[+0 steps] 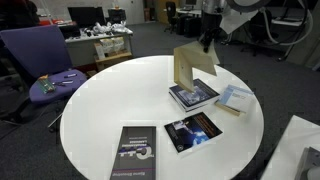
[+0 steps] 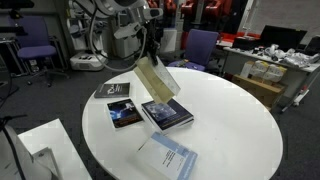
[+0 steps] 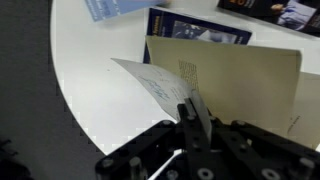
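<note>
The tan cover (image 2: 158, 79) hangs almost upright above the dark blue book (image 1: 195, 96). My gripper should turn the cover next while I keep it at about the same height above the dark blue book.
A dark blue book (image 1: 195, 96) lies on the round white table (image 1: 110, 100). A separate open book with a tan cover (image 1: 190, 64) hangs, almost upright, in the air above it. My gripper (image 1: 208, 42) is shut on the cover's top edge. From the other side, the gripper (image 2: 148, 48) holds the tan cover (image 2: 158, 78) tilted above the book (image 2: 167, 113). In the wrist view the gripper (image 3: 195, 112) pinches the tan cover (image 3: 245, 85) together with a thin white page (image 3: 150, 78) bearing faint writing. The blue book (image 3: 200, 28) lies beyond.
Also on the table are a black book with a purple band (image 1: 133, 155), a dark book with a blue picture (image 1: 192, 132) and a light blue booklet (image 1: 235, 97). A purple chair (image 1: 40, 60) stands beside the table. Desks with clutter stand behind.
</note>
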`<action>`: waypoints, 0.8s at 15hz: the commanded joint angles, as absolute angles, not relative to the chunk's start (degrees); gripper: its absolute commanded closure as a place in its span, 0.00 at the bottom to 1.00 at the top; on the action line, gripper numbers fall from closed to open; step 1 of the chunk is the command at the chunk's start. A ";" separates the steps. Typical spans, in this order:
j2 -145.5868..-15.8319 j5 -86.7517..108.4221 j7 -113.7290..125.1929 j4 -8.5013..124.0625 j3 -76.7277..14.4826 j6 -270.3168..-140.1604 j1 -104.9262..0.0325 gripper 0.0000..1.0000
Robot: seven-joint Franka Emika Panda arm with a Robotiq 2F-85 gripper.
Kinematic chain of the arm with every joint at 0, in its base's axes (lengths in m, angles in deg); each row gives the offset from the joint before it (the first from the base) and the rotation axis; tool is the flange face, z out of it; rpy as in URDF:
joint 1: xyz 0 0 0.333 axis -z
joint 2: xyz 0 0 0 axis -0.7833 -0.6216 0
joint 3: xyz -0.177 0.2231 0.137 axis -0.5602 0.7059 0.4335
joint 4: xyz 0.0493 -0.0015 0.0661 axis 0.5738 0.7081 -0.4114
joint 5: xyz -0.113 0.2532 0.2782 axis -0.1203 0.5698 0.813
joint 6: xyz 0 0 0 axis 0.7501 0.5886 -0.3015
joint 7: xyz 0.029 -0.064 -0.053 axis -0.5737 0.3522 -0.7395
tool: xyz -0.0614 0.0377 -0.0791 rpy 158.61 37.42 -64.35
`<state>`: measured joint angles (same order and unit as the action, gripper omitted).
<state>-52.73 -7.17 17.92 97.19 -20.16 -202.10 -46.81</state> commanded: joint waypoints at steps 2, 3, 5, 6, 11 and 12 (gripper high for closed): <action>-54.54 -23.82 30.01 91.14 -17.94 -192.29 -46.84 1.00; -55.52 -26.84 32.00 90.04 -17.57 -189.29 -47.38 1.00; -58.62 -29.08 32.37 87.02 -17.32 -182.19 -49.05 1.00; -60.50 -29.94 32.30 85.51 -17.31 -178.85 -49.84 1.00; -67.00 -30.04 29.50 80.18 -18.79 -170.03 -53.52 1.00; -67.92 -29.89 29.16 79.19 -19.09 -169.15 -54.02 1.00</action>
<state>-65.25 -29.05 30.95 84.29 -17.66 -173.77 -51.81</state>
